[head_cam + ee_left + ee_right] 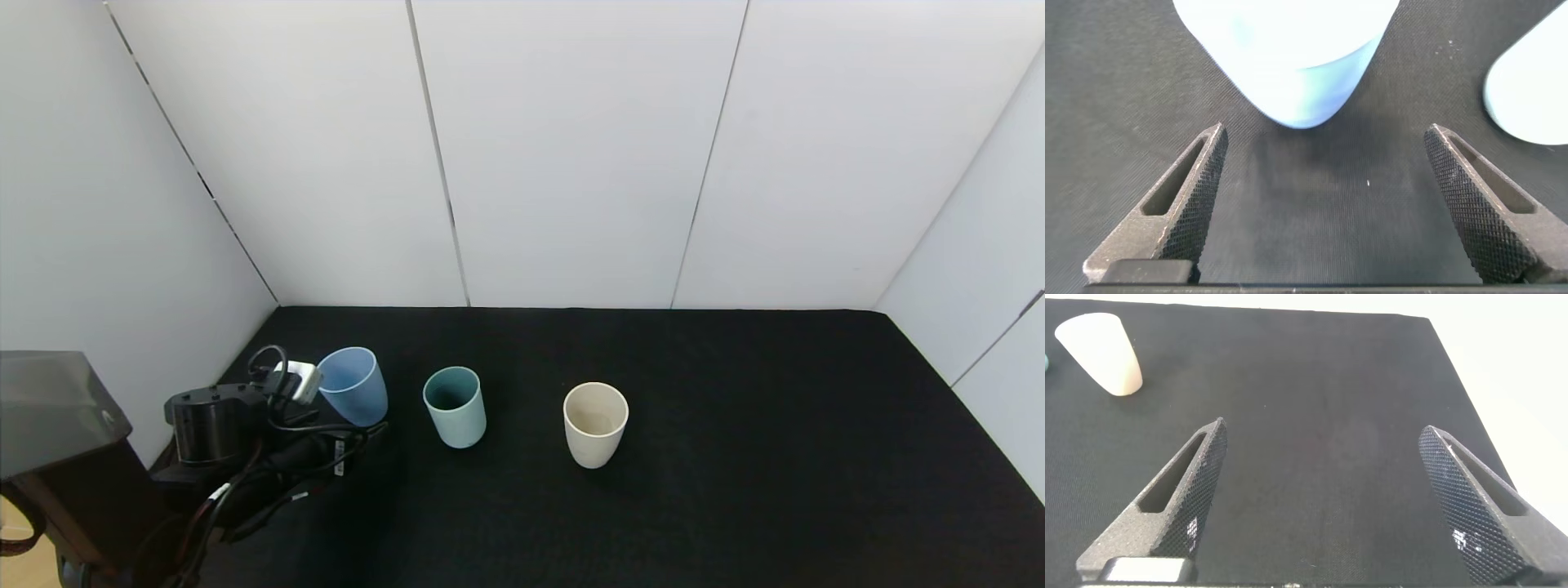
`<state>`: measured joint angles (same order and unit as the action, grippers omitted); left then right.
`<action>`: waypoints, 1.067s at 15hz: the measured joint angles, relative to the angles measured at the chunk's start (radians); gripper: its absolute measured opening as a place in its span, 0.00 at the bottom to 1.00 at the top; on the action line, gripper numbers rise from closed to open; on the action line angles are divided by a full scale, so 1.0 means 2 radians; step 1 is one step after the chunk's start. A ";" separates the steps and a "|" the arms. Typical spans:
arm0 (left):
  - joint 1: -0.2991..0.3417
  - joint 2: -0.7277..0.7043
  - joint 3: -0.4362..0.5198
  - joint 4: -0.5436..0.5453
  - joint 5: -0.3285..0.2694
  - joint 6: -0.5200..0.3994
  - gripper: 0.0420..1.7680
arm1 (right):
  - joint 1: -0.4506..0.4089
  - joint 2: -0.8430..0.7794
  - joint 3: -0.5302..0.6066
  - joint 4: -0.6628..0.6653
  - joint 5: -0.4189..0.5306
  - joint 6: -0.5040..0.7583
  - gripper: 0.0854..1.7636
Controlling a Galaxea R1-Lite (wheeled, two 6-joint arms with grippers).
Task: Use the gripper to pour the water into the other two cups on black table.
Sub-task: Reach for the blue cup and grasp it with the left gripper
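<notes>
The light blue cup (362, 397) shows a wide open rim (348, 367). The water hidden in the cup will flow over the light blue cup's rim in a clear stream when I pour.
A light blue cup (355, 396) stands at the left of the black table (735, 425). A teal-green cup (455, 406) stands right of it and a cream-beige cup (595, 423) farther right. My left gripper (353, 441) is open and low over the table. In the left wrist view (1324, 135) the blue cup (1290, 57) stands just beyond the fingertips, not between them, with the teal cup (1531, 90) to one side. My right gripper (1323, 429) is open and empty over bare table, with the cream cup (1100, 353) far off. It is out of the head view.
White walls (571, 163) close the table at the back and both sides. The left arm's black body with cables and a small white box (300, 380) sits at the table's front left corner. The table's right edge (1454, 367) shows in the right wrist view.
</notes>
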<state>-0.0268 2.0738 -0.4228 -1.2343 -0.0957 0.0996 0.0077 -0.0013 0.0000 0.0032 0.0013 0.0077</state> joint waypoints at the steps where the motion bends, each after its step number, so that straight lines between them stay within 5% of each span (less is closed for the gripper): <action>1: -0.001 0.012 -0.003 -0.002 0.001 0.000 0.97 | 0.000 0.000 0.000 0.000 0.000 0.000 0.97; 16: 0.006 0.044 -0.097 0.002 0.004 -0.001 0.97 | 0.000 0.000 0.000 0.000 0.000 0.000 0.97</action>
<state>-0.0149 2.1611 -0.6170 -1.2311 -0.0885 0.0966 0.0077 -0.0013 0.0000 0.0032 0.0009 0.0077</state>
